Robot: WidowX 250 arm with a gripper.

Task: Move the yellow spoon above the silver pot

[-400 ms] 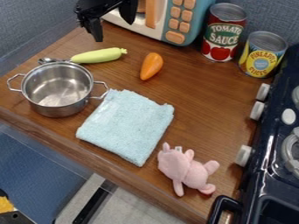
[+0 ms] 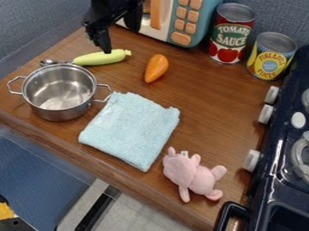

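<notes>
The shiny metal piece is in line with the end of the spoon's pale yellow-green handle, so the metal piece will come along when the robot's gripper carries the handle.
The black gripper hangs at the upper left, open, with one fingertip by the back edge of a pale yellow-green, rounded item; whether they touch I cannot tell. A shiny metal piece lies at the left end of that item, behind the pot's rim; together they may be the yellow spoon. In front of them stands the silver pot, with two side handles and a bare inside.
An orange pepper-like toy lies right of the gripper. A light blue cloth is beside the pot, a pink plush nearer the front. Behind stand a toy microwave and cans; a dark stove is at the right.
The gripper has moved down and slightly right, closer to the yellow-green item. The pot, the cloth and the other objects have stayed where they were.
</notes>
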